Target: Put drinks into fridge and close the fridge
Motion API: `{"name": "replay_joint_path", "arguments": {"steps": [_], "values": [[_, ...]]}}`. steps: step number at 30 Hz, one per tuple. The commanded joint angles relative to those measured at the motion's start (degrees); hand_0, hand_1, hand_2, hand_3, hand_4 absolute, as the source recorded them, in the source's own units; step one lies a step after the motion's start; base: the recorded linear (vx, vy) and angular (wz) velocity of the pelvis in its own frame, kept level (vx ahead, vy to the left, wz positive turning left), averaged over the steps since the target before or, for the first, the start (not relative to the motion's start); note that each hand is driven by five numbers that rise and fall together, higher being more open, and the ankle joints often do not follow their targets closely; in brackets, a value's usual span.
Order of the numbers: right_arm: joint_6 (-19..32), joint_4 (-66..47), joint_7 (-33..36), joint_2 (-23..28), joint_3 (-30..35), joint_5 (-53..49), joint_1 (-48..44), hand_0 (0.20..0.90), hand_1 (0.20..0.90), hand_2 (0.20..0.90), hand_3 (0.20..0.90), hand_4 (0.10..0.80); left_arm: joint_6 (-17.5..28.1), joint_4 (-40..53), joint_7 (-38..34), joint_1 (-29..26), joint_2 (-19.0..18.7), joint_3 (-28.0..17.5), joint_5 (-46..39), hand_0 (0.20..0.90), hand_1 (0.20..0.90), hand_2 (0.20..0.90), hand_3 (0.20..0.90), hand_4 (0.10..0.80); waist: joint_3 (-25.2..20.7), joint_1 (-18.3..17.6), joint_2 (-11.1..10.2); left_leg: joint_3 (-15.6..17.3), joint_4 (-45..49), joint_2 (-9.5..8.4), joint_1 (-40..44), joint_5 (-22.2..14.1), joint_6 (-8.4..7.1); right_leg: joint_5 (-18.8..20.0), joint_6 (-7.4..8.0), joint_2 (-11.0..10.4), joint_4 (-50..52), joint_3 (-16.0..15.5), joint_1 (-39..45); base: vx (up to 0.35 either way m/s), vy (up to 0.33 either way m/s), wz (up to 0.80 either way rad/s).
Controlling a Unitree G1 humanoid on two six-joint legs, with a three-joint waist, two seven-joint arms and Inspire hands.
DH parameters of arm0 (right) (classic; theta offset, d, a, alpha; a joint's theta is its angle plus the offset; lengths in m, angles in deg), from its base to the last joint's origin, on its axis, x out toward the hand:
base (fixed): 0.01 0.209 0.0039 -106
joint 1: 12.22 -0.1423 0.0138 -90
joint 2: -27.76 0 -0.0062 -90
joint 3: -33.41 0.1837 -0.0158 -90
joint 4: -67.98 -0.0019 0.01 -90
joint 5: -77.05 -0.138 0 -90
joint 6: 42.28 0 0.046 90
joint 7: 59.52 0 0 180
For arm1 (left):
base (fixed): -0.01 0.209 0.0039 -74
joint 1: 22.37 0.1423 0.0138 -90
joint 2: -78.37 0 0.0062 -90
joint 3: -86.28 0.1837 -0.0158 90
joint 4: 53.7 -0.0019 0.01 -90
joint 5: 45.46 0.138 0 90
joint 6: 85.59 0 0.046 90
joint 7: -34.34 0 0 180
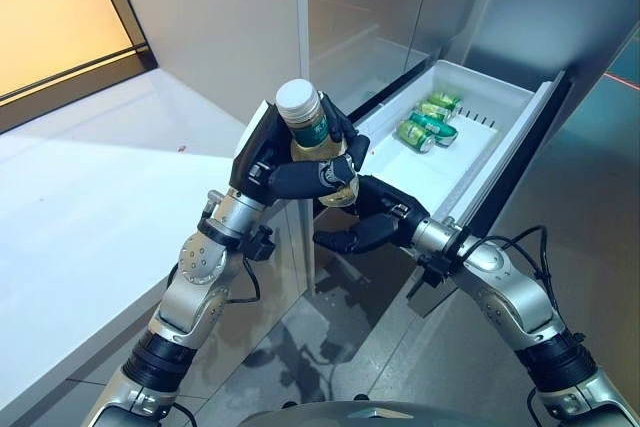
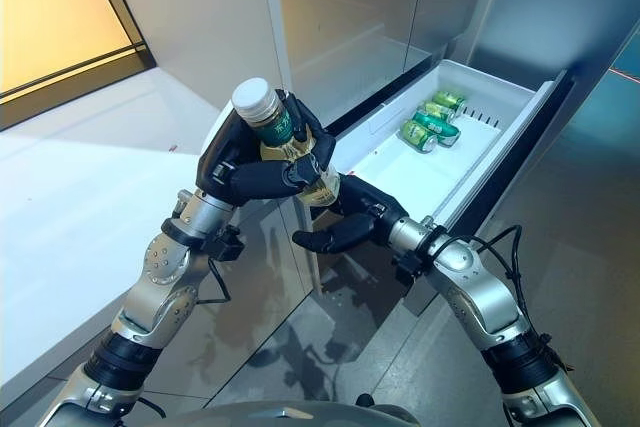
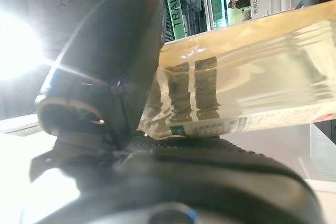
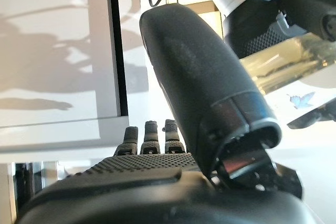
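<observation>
I expect the bottle [image 1: 322, 142] will lie flat when I lower it into the fridge drawer, because the drawer is shallow and its green cans [image 1: 430, 125] are on their sides.
My left hand [image 1: 285, 179] is shut on a bottle [image 1: 310, 127] with a white cap, a green label and a pale yellow drink, and holds it upright in the air in front of the fridge. Its thumb and fingers wrap the bottle in the left wrist view [image 3: 247, 93]. My right hand [image 1: 362, 223] is open just below and behind the bottle's base, fingers relaxed; whether it touches the base I cannot tell. The bottle shows past its thumb in the right wrist view [image 4: 283, 72]. The white fridge drawer [image 1: 520, 137] is pulled out to the right and holds green cans [image 1: 428, 125] at its far end.
A white counter [image 1: 90, 197] runs along the left. The fridge's grey front [image 1: 370, 7] rises behind the hands. The near part of the drawer's floor [image 1: 425, 175] is bare. Grey floor [image 1: 330, 337] lies below the arms.
</observation>
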Motion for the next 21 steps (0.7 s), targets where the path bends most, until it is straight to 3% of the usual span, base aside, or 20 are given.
{"name": "replay_joint_path", "arguments": {"steps": [1,9,21], "values": [[5.61,-9.14,3.04,-2.73,6.1,-5.49,-10.56,0.9,0.9,0.9,0.9,0.8,5.68,0.27,0.47,-6.74,0.51,-0.9,-0.12,0.3,0.3,0.3,0.2,0.1,-4.47,-0.28,-1.08,0.54,0.45,0.69,-1.39,-3.34,0.02,-2.16,2.9,-0.5,3.76,-1.54,-1.31,0.0,0.0,0.0],[3.77,-8.19,4.02,-3.16,6.12,-8.58,-9.67,0.9,0.9,0.9,0.9,0.8,8.01,1.81,0.1,-7.17,0.03,-1.13,-0.31,0.3,0.3,0.3,0.2,0.1,-4.54,-0.26,-1.25,0.56,0.34,0.78,-1.44,-3.31,0.0,-2.1,2.98,-0.61,3.6,-1.7,-1.28,0.0,0.0,0.0],[2.48,-8.13,1.4,-2.2,5.23,-8.63,-10.18,0.9,0.9,0.9,0.9,0.8,7.05,1.72,-0.38,-7.66,-0.71,-0.45,0.73,0.3,0.3,0.3,0.2,0.1,-4.68,-0.31,-1.3,0.55,0.26,0.8,-1.63,-3.19,-0.05,-2.0,3.07,-0.71,3.53,-1.82,-1.48,0.0,0.0,0.0]]}}
